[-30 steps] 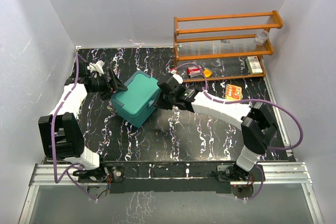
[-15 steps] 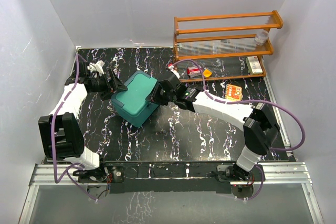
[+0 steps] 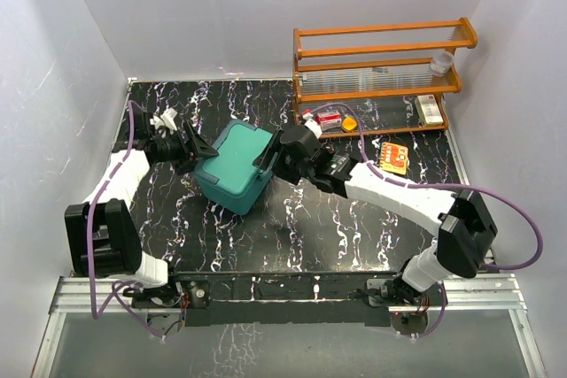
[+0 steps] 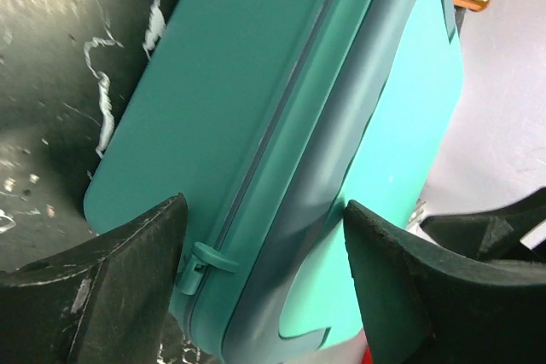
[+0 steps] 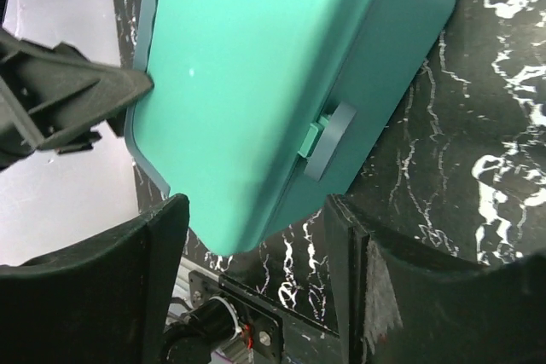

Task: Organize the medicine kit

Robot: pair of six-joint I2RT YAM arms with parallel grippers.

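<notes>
The front latch sticks out from the kit, so my right gripper should squeeze it shut against the lid while my left gripper braces the hinged side.
The medicine kit is a teal box with its lid down, resting at an angle on the black marbled table. My left gripper reaches in from the left, jaws wide. In the left wrist view its fingers straddle the hinged side of the kit, one against the base by a hinge knob, the other against the lid. My right gripper stands open at the kit's right side. In the right wrist view the kit and its front latch lie just ahead of the right gripper.
An orange wooden shelf rack stands at the back right, with a clear cup and a small box on it. A red box, a small orange item and an orange packet lie near its foot.
My right gripper has opened from nearly shut and its arm has risen a little. The kit has shifted slightly. The left jaws have narrowed a little onto it.
</notes>
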